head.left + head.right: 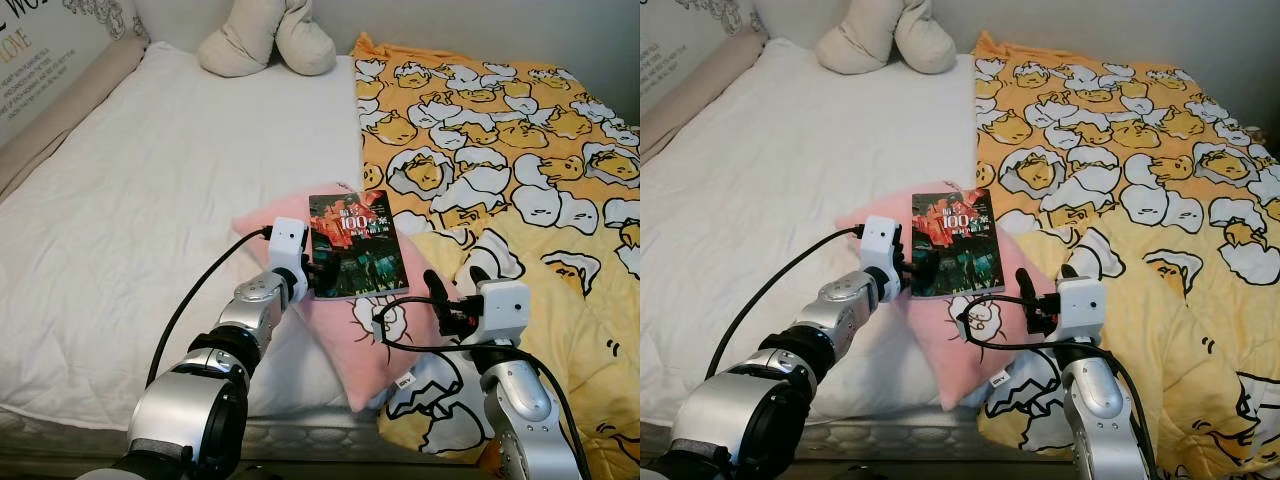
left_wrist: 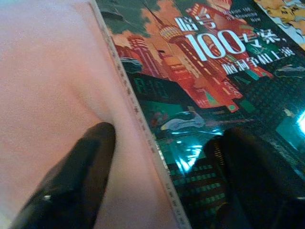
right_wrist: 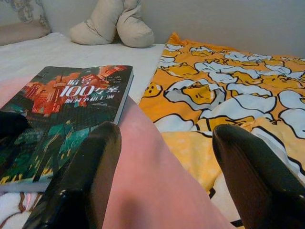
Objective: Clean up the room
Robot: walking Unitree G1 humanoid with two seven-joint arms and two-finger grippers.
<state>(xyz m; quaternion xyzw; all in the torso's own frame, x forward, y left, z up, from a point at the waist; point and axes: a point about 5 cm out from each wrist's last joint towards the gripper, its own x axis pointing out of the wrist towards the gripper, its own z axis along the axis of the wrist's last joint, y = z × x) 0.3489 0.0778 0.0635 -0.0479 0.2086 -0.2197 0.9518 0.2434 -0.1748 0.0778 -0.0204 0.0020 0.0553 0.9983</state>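
Observation:
The book [image 1: 358,246] will stay closed with its pages together when I lift it, because the printed spine [image 2: 137,114] runs between my left gripper's fingers.
A dark book [image 1: 355,245] with a red-and-teal city cover lies flat on a pink pillow [image 1: 340,345] in the middle of the bed. My left gripper [image 1: 305,275] is at the book's left edge and open. In the left wrist view one finger [image 2: 81,167] rests over the pillow [image 2: 52,86] and the other over the cover [image 2: 200,62], with the book's edge between them. My right gripper [image 1: 455,280] hovers open just right of the book, above the pillow's right side [image 3: 152,171], holding nothing.
A yellow duvet [image 1: 500,150] with an egg-character print covers the bed's right half and lies partly under the pillow. White sheet [image 1: 170,200] spreads to the left. A beige knotted cushion [image 1: 265,40] sits at the head. A padded bolster [image 1: 50,120] lines the left side.

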